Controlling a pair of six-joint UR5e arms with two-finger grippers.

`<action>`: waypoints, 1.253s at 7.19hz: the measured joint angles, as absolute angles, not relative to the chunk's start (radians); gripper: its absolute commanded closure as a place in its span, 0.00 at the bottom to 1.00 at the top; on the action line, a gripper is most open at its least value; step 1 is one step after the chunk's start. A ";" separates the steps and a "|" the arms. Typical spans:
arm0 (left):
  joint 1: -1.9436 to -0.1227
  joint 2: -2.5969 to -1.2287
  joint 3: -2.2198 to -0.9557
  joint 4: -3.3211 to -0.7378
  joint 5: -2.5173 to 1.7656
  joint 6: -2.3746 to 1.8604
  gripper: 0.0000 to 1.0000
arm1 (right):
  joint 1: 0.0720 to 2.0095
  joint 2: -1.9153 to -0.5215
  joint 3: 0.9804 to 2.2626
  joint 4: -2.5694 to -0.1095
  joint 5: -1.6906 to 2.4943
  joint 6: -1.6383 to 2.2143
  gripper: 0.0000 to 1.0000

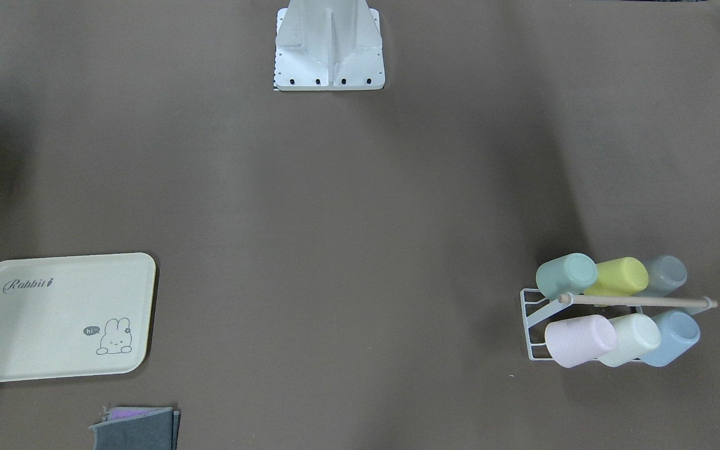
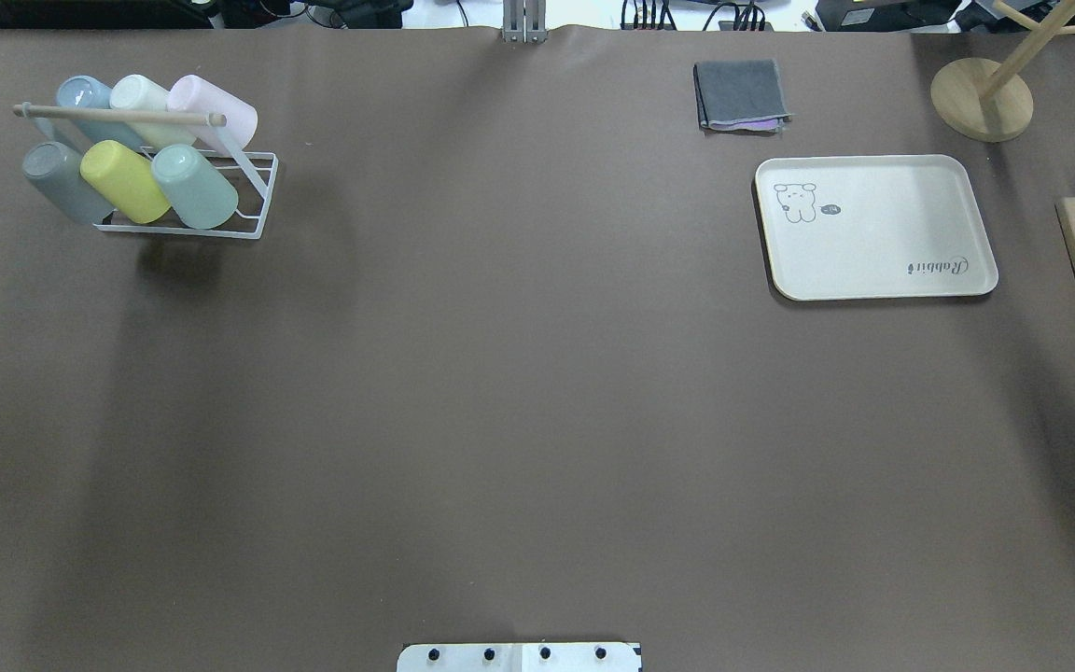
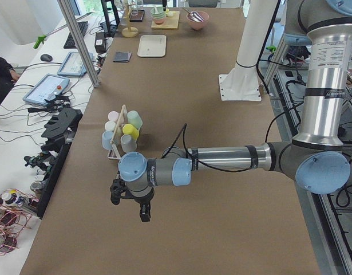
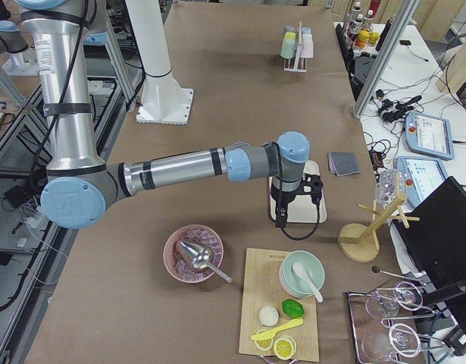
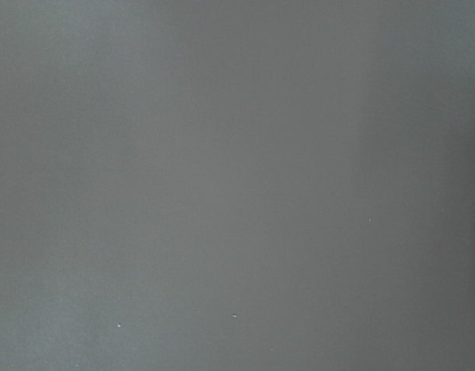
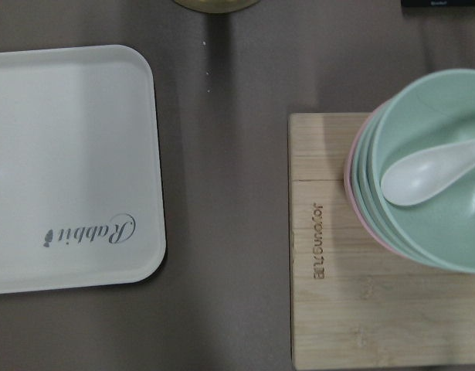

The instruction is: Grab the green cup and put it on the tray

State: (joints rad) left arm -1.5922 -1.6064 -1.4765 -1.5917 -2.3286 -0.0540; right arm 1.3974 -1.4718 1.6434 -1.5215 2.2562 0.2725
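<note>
Clear table parts the cream tray's short rim from the wooden board; my right gripper should lower until its fingers straddle the tray's rim and close.
The green cup (image 1: 565,275) lies tilted on a white wire rack (image 1: 531,326) with other pastel cups, at the rack's end nearest the table's middle. It also shows in the overhead view (image 2: 194,187) and the exterior left view (image 3: 134,119). The cream tray (image 1: 54,319) lies empty on the table's other side (image 2: 873,233); the right wrist view shows its corner (image 6: 67,154). My left gripper (image 3: 143,213) hangs above bare table short of the rack. My right gripper (image 4: 281,218) hangs over the tray's near edge. Both grippers are open.
The rack also holds yellow (image 2: 123,180), grey, pink, cream and blue cups under a wooden rod. A folded grey cloth (image 2: 741,95) lies beyond the tray. A wooden board (image 6: 330,247) with stacked bowls (image 6: 430,193) lies beside the tray. A wooden stand (image 2: 981,98) stands behind it.
</note>
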 measured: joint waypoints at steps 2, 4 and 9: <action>-1.592 -1.610 -1.520 -1.589 -2.329 -0.060 0.02 | 1.375 -1.421 1.415 -1.250 2.270 0.292 0.00; -1.576 -1.611 -1.658 -1.504 -2.334 -0.082 0.02 | 1.339 -1.303 1.265 -1.158 2.323 0.405 0.00; -1.363 -1.633 -1.960 -1.427 -2.339 -0.443 0.02 | 1.287 -1.210 1.011 -0.925 2.389 0.480 0.03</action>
